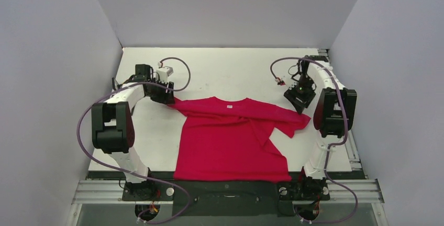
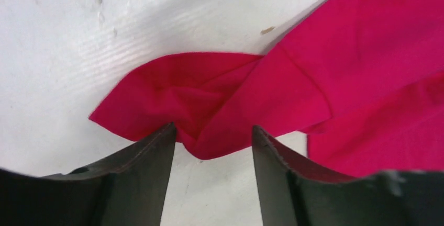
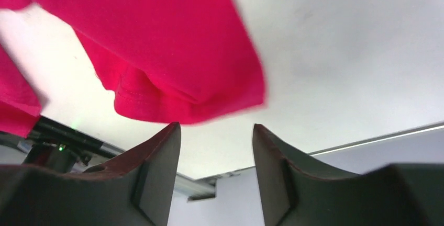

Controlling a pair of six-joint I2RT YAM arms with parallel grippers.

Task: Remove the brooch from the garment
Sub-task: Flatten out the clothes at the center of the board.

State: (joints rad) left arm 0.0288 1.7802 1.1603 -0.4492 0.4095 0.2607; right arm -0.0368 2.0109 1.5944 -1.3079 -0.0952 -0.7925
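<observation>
I expect the red T-shirt (image 1: 225, 150) to spread out while its bottom hem stays in place when I pull the T-shirt toward the back, because loose folds (image 1: 238, 119) are bunched up below its neckline.
The red T-shirt (image 1: 230, 142) lies rumpled on the white table, with folds across its chest, neckline to the back, with a small white label (image 1: 229, 106) inside it. I see no brooch in any view. My left gripper (image 1: 168, 99) is open at the tip of the shirt's left sleeve. In the left wrist view the folded sleeve (image 2: 173, 95) lies just ahead of the open gripper (image 2: 213, 132), its lowest fold reaching between the tips. My right gripper (image 1: 299, 104) is open by the right sleeve. In the right wrist view the sleeve hem (image 3: 173, 53) lies just beyond the open gripper (image 3: 216, 127).
White walls close in the table on the left, back and right. A small red-and-white thing (image 1: 280, 81) sits by the right arm's cable; I cannot tell what it is. A metal rail (image 1: 354, 153) runs along the table's right edge. The shirt's bottom hem reaches the front edge (image 1: 131, 171).
</observation>
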